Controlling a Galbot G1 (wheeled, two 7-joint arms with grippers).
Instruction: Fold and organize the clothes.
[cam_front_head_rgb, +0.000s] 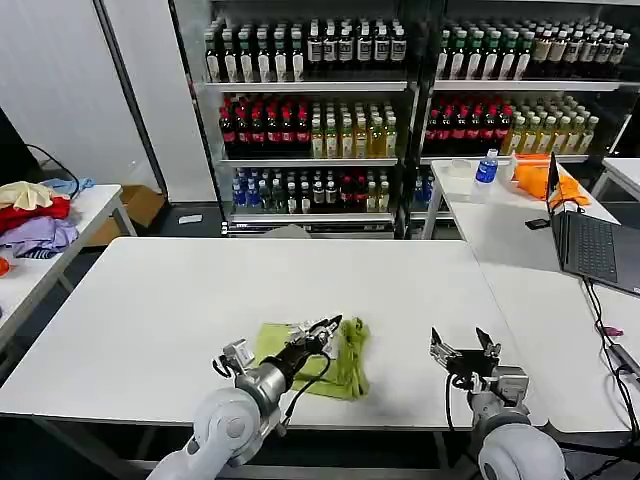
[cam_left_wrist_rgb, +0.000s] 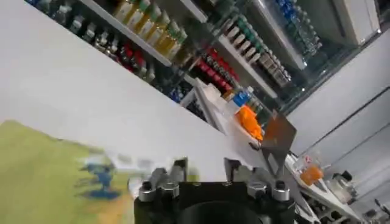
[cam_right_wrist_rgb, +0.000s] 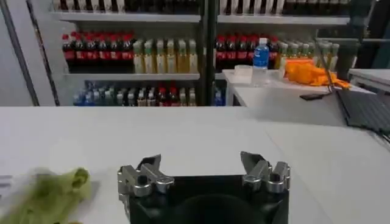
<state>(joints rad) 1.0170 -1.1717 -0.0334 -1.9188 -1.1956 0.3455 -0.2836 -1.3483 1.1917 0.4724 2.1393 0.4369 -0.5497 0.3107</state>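
The bunched side (cam_front_head_rgb: 353, 358) leads straight into the flat part. So the whole lime-green shirt (cam_front_head_rgb: 316, 376) will drag along limply when I pull its fold sideways.
The lime-green shirt (cam_front_head_rgb: 348, 362) lies folded into a small wad near the front edge of the white table (cam_front_head_rgb: 150, 310), with its right side bunched up. My left gripper (cam_front_head_rgb: 330, 325) hovers just over the shirt's far edge. In the left wrist view its jaws (cam_left_wrist_rgb: 205, 169) stand apart with table showing between them, and the shirt (cam_left_wrist_rgb: 42, 176) spreads out beside them. My right gripper (cam_front_head_rgb: 466, 345) is open over bare table to the right of the shirt. In the right wrist view its jaws (cam_right_wrist_rgb: 201, 161) hold nothing and the shirt (cam_right_wrist_rgb: 52, 192) lies off to the side.
A pile of red, purple and cream garments (cam_front_head_rgb: 35, 215) lies on the left side table. The right table holds a laptop (cam_front_head_rgb: 590, 245), an orange cloth (cam_front_head_rgb: 565, 190) and a water bottle (cam_front_head_rgb: 487, 167). Drink shelves (cam_front_head_rgb: 310, 130) line the back.
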